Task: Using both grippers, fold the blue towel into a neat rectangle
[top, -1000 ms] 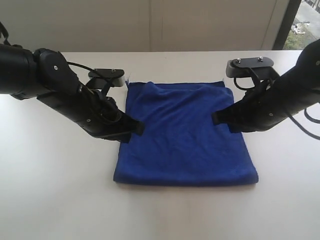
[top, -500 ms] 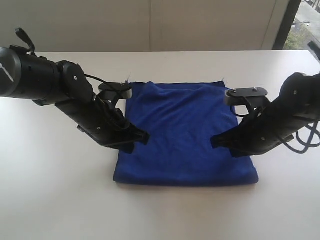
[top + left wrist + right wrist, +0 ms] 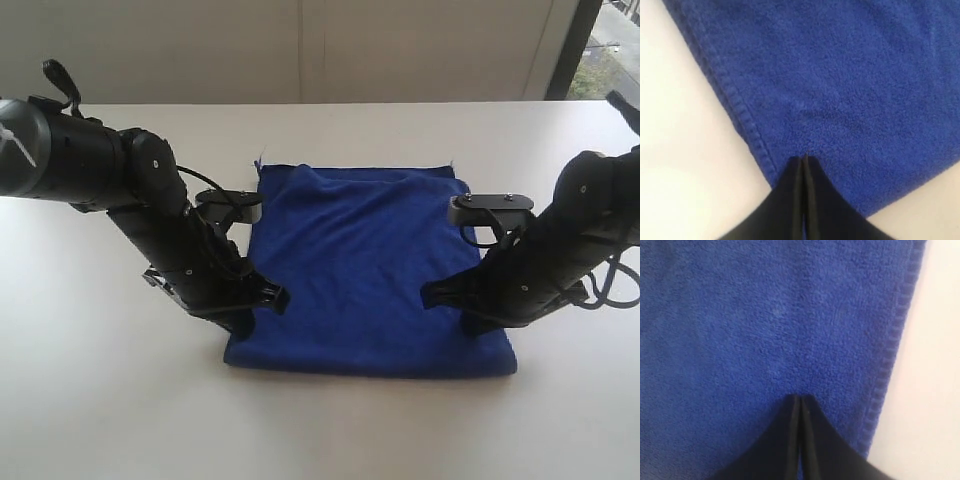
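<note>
My left gripper and my right gripper should lift off and go to the towel's far corners [image 3: 268,176], since the towel's upper layer [image 3: 365,181] is wrinkled and short of the towel's far edge.
The blue towel [image 3: 360,250] lies folded flat on the white table [image 3: 110,410] as a rough rectangle, with soft wrinkles near its far edge. My left gripper [image 3: 276,298] is shut, and its tip rests on the towel's left side close to the near corner. In the left wrist view the closed left gripper [image 3: 804,158] touches the towel [image 3: 840,75] just inside the stitched hem. My right gripper [image 3: 430,295] is shut too, its tip on the towel's right side. The right wrist view shows the right gripper [image 3: 801,398] pressed onto the towel [image 3: 765,315] near its hem.
A wall runs behind the table's far edge, with a window strip [image 3: 600,50] at the far right. Black cables [image 3: 612,285] hang from the right arm over the table. Bare tabletop surrounds the towel.
Both shut grippers have moved down to the towel from above it, and the arms have lowered. The towel has stayed flat and barely shifted.
</note>
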`<state>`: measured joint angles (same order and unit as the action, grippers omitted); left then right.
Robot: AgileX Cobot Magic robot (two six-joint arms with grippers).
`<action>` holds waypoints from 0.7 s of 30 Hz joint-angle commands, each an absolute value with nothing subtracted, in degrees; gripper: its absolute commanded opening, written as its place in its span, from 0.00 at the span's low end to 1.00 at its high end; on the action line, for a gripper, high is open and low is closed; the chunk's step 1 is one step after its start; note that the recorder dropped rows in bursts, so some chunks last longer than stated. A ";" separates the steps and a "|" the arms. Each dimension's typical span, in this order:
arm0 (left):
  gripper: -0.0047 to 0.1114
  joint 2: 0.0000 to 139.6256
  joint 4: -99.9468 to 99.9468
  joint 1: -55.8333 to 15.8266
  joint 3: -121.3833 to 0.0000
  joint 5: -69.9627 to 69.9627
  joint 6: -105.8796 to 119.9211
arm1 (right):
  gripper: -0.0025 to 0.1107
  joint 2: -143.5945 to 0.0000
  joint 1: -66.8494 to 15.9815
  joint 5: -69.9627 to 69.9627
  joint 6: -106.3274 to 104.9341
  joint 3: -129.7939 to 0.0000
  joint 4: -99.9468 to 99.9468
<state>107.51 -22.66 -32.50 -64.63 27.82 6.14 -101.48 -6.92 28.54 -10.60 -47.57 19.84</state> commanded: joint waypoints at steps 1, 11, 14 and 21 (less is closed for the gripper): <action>0.04 107.44 -19.21 -32.65 -64.81 31.50 2.39 | 0.02 -101.96 -7.38 31.93 -10.25 -47.26 19.54; 0.04 107.44 -18.79 -32.65 -64.70 31.33 1.35 | 0.02 -101.96 -7.37 30.15 -10.25 -47.26 19.54; 0.04 107.44 -18.90 -32.65 -64.70 31.49 1.35 | 0.02 -101.96 -7.37 29.40 -10.25 -47.26 19.54; 0.04 102.42 -18.90 -32.65 -64.70 26.37 2.32 | 0.02 -99.18 -7.37 28.20 -10.25 -47.26 19.44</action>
